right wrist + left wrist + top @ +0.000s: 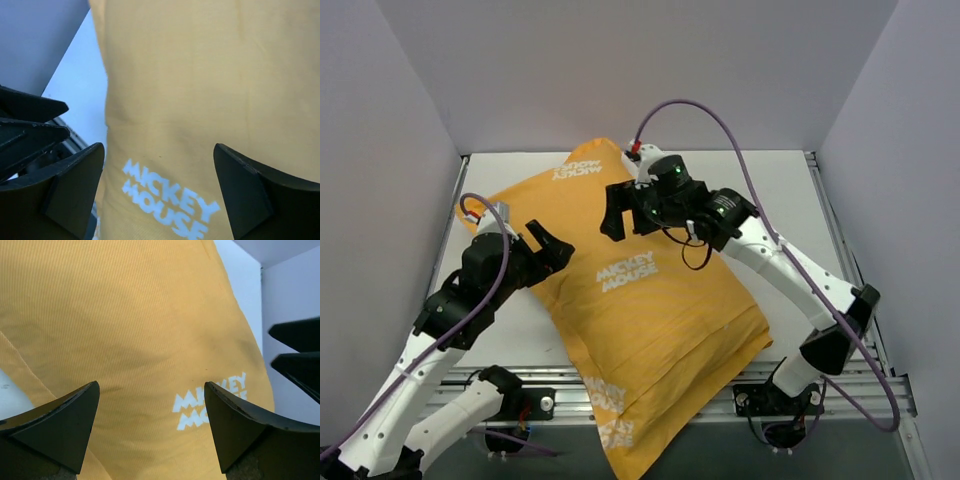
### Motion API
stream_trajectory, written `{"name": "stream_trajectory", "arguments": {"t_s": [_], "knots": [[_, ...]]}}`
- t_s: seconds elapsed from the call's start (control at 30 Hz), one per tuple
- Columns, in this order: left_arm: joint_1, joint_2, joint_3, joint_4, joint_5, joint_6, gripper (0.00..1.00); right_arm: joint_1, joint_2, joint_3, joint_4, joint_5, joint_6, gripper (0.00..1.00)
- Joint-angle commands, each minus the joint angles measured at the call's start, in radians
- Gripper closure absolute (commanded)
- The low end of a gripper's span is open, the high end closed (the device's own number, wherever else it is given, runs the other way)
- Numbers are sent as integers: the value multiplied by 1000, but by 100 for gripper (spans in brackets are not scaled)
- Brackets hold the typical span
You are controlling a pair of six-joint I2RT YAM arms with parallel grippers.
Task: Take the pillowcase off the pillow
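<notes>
My left gripper is at the pillowcase's closed side edge, and the opening's fold (718, 332) lies toward the near end. Next, my left gripper moves across and pinches the fold.
The orange-yellow pillowcase (650, 300) lies diagonally across the table, lettering side up, its near end hanging over the front edge. It bulges; the white pillow is hidden inside it. My left gripper (552, 247) is open and empty at the cover's left edge, just above it. My right gripper (620, 212) is open and empty above the cover's far half. The left wrist view shows the cover (130, 330) between the open fingers (65, 420). The right wrist view shows the cover (200, 90) with white lettering between the open fingers (70, 185).
The white table top (790, 200) is ringed by grey walls on the left, back and right. A metal rail frame (520, 385) runs along the front edge by the arm bases. The right arm's purple cable (720, 120) loops above the far part of the table.
</notes>
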Motion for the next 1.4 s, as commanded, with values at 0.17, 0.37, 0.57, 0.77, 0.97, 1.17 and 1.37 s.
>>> {"name": "stream_trajectory", "arguments": {"t_s": [0.17, 0.37, 0.57, 0.77, 0.97, 1.17, 1.37], "knots": [[-1, 308, 87, 149, 62, 81, 6, -167, -307, -415, -128, 163, 134, 10], [98, 373, -114, 201, 126, -83, 6, -174, -350, -591, -82, 65, 148, 9], [278, 363, -211, 293, 157, -41, 6, -174, -170, -587, 210, -3, 104, 10], [349, 503, 2, 282, 217, 114, 6, -175, 198, -276, 269, 55, -21, 11], [312, 517, 241, 180, 289, 311, 6, -186, 328, 71, 199, 120, -96, 12], [22, 460, 305, 121, 133, 528, 6, -220, 166, 35, 140, 247, -76, 10], [-349, 482, 303, 155, -152, 710, 6, -295, -158, -311, 128, 298, 33, 8]]}}
